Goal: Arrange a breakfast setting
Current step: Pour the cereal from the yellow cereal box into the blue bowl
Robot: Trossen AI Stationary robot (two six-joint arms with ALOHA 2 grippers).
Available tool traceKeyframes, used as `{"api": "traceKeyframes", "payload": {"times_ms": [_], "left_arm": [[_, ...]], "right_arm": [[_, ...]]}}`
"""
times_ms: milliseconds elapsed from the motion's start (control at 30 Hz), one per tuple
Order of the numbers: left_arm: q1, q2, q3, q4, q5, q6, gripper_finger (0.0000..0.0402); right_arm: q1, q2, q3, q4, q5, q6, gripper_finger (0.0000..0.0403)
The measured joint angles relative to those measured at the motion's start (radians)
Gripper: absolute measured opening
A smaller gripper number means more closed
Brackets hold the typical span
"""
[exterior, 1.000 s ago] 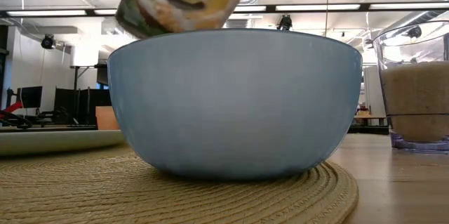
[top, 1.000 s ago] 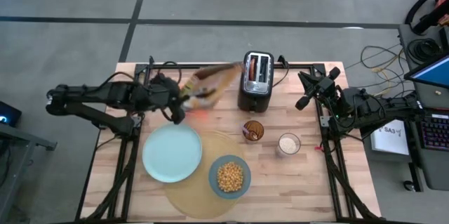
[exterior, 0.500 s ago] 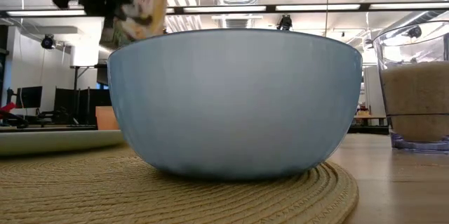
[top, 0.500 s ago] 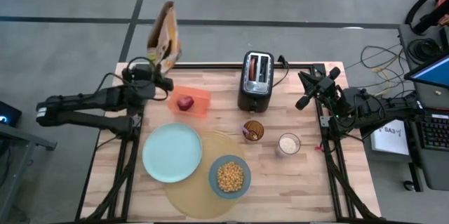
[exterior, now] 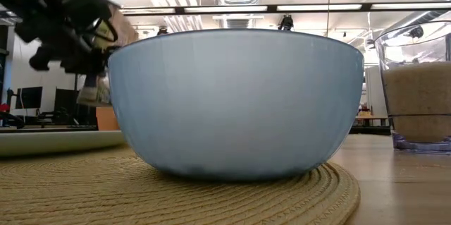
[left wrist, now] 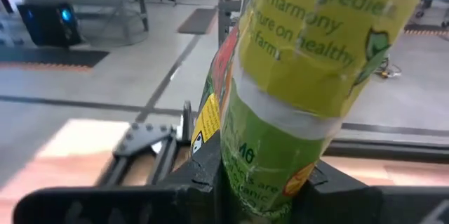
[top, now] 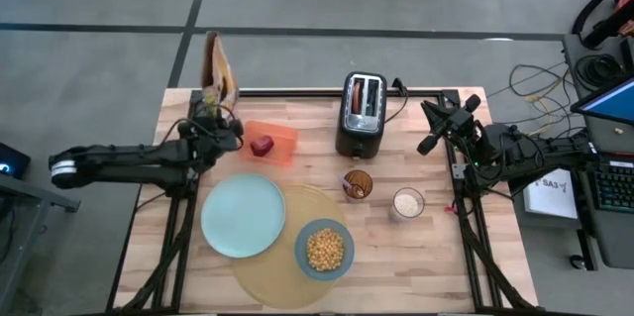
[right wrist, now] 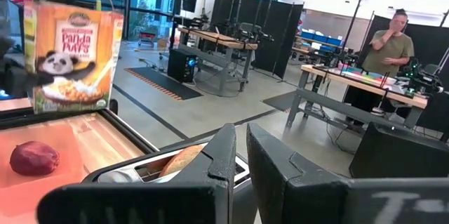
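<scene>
I should keep lowering the cereal box (top: 220,66) with my left gripper, as it hangs bottom down and clear of the orange tray, until it stands on the wood (top: 236,112), and then let go.
My left gripper (top: 212,121) is shut on an upright Panda Puffs cereal box (top: 218,61) at the table's far left corner; the box also shows in the right wrist view (right wrist: 72,55). The red apple (top: 262,145) lies on a flat orange tray (top: 281,143). The pale blue plate (top: 243,215) and the blue bowl (top: 324,248), which holds yellow cereal, sit on the round tan placemat (top: 277,276). A tan bread piece (right wrist: 184,159) sticks out of the black toaster (top: 362,115). My right gripper (right wrist: 240,155) is shut and empty at the right edge. No spoon shows. My left gripper pinches the cereal box near its lower end (left wrist: 261,182) between its two fingers, one on each broad face, with the narrow green side panel showing between them. The fingers come level from the near side, pointing to the table's far edge. The box stands upright above them; whether its bottom touches the table I cannot tell.
A cup of brown bits (top: 358,184) and a glass of pale grains (top: 407,202) stand right of the placemat. The toaster's cord runs off the far edge. Bare wood lies at the near right. A person (right wrist: 393,41) stands in the room beyond.
My left gripper has carried the cereal box from the table's middle, left of the toaster, toward the far left corner. The box, tipped over at first, has turned upright and then come down a little. The apple and orange tray are uncovered now.
</scene>
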Motion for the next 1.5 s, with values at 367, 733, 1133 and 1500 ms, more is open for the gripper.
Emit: {"api": "traceKeyframes", "payload": {"times_ms": [367,733,1133,1500], "left_arm": [[0.002,0.075,-0.15,0.05,-0.025,-0.253,0.0065],[0.002,0.167,-0.156,0.051,-0.012,-0.319,0.0078],[0.001,0.207,-0.155,0.05,0.051,-0.388,0.0133],[0.001,0.149,-0.096,-0.158,0.267,-0.394,0.0255]], "right_arm": [[0.0,0.0,0.0,0.0,0.0,0.0,0.0027],[0.0,0.0,0.0,-0.001,0.0,0.0,0.0027],[0.0,0.0,0.0,-0.002,0.0,0.0,0.0027],[0.0,0.0,0.0,-0.008,0.0,0.001,0.0027]]}}
